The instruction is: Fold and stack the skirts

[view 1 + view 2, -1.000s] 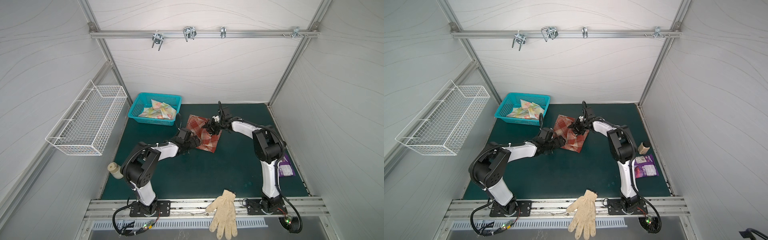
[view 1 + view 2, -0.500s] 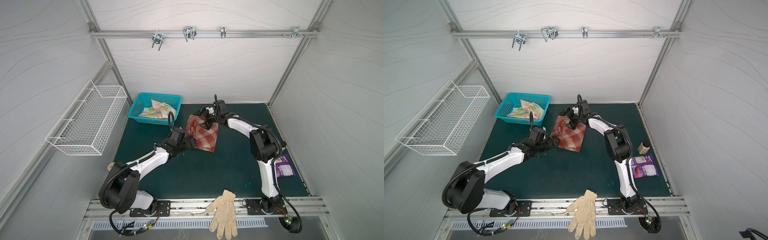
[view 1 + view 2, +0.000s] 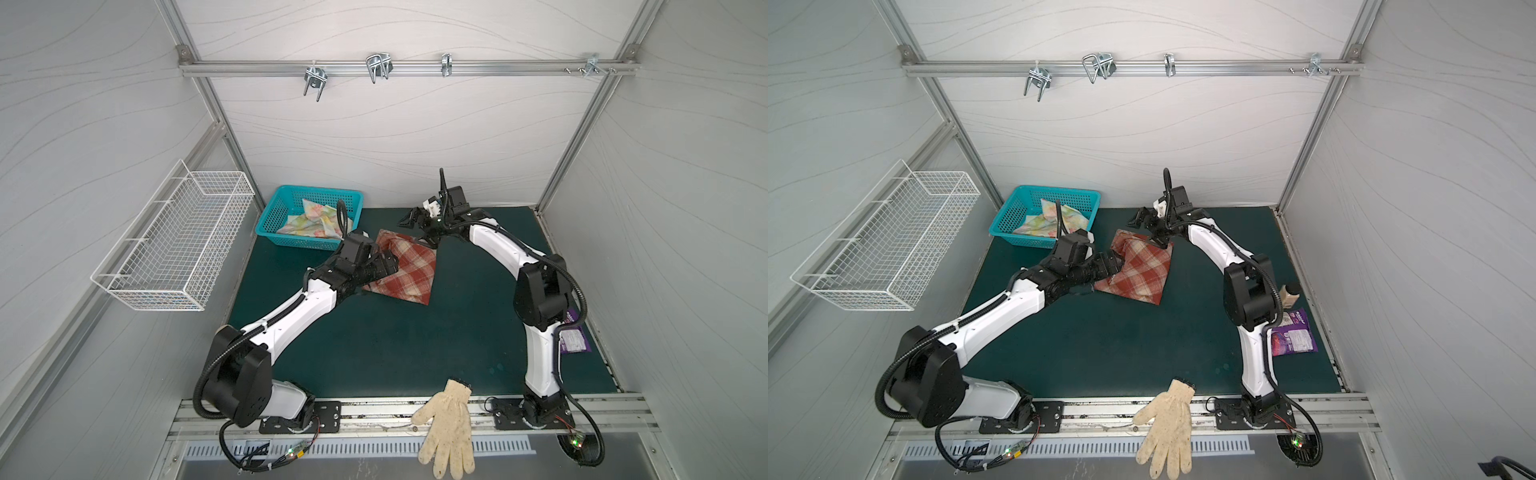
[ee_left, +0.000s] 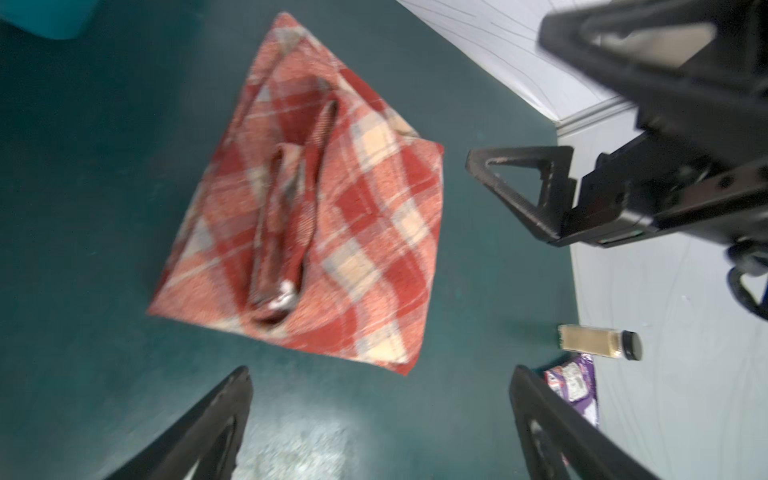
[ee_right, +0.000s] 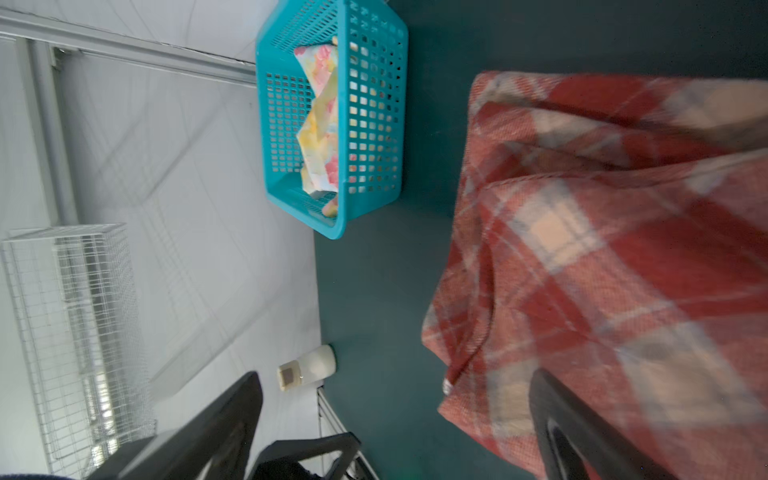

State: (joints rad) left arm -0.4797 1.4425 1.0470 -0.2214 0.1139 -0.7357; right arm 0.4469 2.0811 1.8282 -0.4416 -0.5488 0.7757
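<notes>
A raised crease is bunching up along the middle of the plaid skirt, so the robot's left gripper should pinch the crease's near end and pull it toward the teal basket.
The rust-red and cream plaid skirt lies folded on the green mat, with a raised crease along its middle in the left wrist view. My left gripper hovers open at the skirt's left edge, only mat between its fingers. My right gripper hangs open above the skirt's far corner, holding nothing. The pastel floral skirt lies crumpled in the teal basket at the back left.
A cream work glove drapes over the front rail. A purple packet and a spice jar sit by the right wall. A small white bottle stands beside the mat. A wire basket hangs on the left wall.
The right gripper lifted the plaid skirt's far edge, then opened and let it go. The skirt has dropped back onto the mat, folded. The left arm rose at the skirt's left edge.
</notes>
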